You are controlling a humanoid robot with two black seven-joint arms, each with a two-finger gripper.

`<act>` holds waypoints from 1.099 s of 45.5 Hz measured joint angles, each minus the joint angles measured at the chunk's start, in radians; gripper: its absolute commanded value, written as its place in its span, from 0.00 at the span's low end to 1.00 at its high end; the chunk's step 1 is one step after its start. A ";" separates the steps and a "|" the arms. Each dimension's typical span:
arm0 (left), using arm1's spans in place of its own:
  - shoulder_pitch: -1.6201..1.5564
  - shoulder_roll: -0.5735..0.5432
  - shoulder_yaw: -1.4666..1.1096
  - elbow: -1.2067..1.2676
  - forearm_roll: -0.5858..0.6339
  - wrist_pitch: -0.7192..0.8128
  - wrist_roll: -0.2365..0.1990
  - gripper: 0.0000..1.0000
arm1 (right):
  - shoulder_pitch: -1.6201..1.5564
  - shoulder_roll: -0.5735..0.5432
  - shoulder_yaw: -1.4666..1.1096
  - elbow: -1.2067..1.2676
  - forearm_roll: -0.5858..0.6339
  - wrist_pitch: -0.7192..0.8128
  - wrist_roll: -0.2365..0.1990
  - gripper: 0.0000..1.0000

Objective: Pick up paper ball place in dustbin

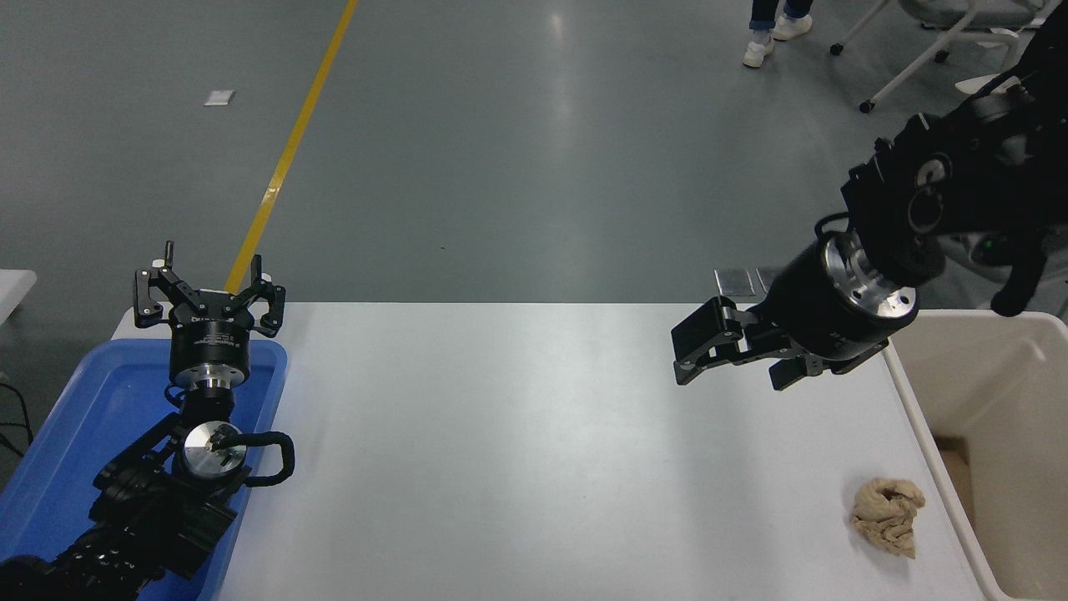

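Note:
My gripper will lift the paper ball [888,515] and carry it to the dustbin, and the ball will stay crumpled together because deep wrinkles [881,500] are bunched into one lump.
The paper ball [887,515], a wrinkly tan wad, lies on the white table [534,451] near its front right corner, close to the dustbin's left wall. The dustbin [916,399] is a cream bin standing against the table's right edge. My right gripper [736,361] hangs open and empty above the table's far right part, pointing left, well above and behind the ball. My left gripper [209,288] is parked open over the blue tray at the lower left.
A shallow blue tray [92,401] sits at the table's left edge under the left arm. A person's feet [772,37] and office chairs [934,42] are on the grey floor beyond the table.

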 measured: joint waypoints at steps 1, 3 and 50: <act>0.000 0.000 0.000 0.000 0.000 0.000 0.000 0.99 | 0.004 0.000 0.000 0.001 0.001 0.007 -0.001 1.00; 0.000 0.000 0.000 0.000 0.000 0.000 0.000 0.99 | 0.008 -0.006 0.000 0.002 0.003 0.018 -0.001 1.00; 0.000 0.000 0.000 0.000 0.001 0.000 0.000 0.99 | -0.982 -0.372 0.066 -0.434 -0.293 -0.439 0.003 1.00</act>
